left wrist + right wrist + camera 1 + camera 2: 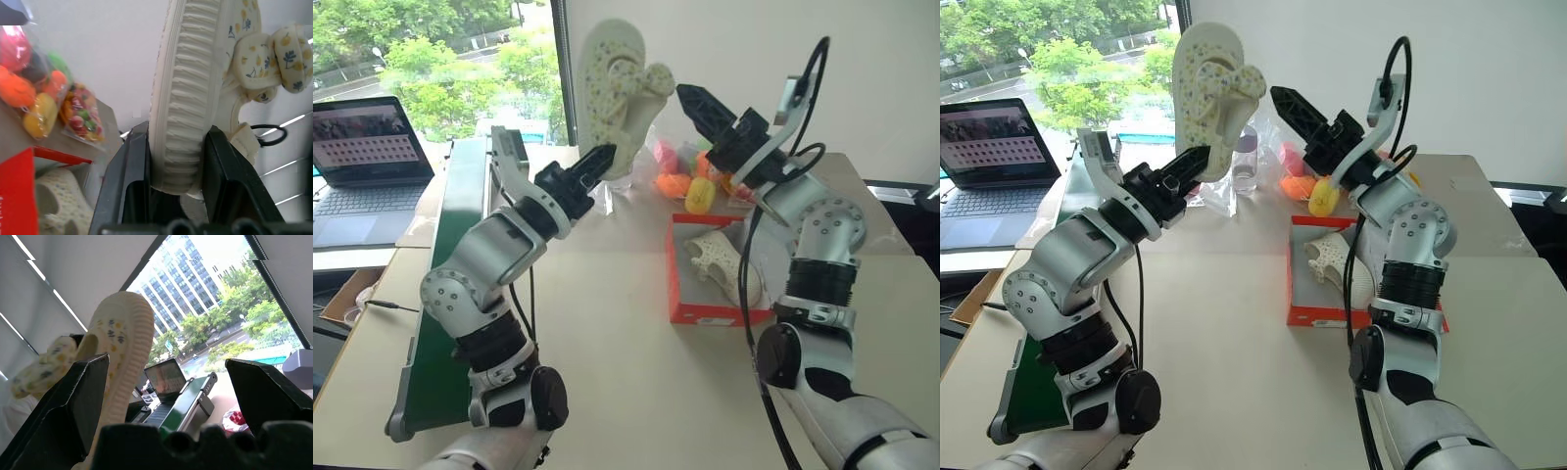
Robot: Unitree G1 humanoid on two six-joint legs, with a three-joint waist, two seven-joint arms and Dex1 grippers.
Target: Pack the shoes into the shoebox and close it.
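Note:
The raised shoe (610,93) should fit in next to the slanted other shoe when I lower it, because the shoebox has a gap (692,291) there.
My left gripper (600,161) is raised above the table and shut on the heel end of one cream-white shoe (612,83), which stands upright with its ribbed sole (183,98) between the black fingers (128,176). My right gripper (691,102) is open just to the right of that shoe, at about the same height; the shoe (117,347) shows beside one of its fingers (73,401), not between them. The other shoe (720,259) lies inside the open orange-red shoebox (674,279) on the table under my right arm.
A clear bag of colourful plush toys (690,181) lies behind the shoebox. A clear bottle (1246,162) stands behind the raised shoe. A long green conveyor belt (440,323) runs along the table's left edge, with an open laptop (362,162) beyond it.

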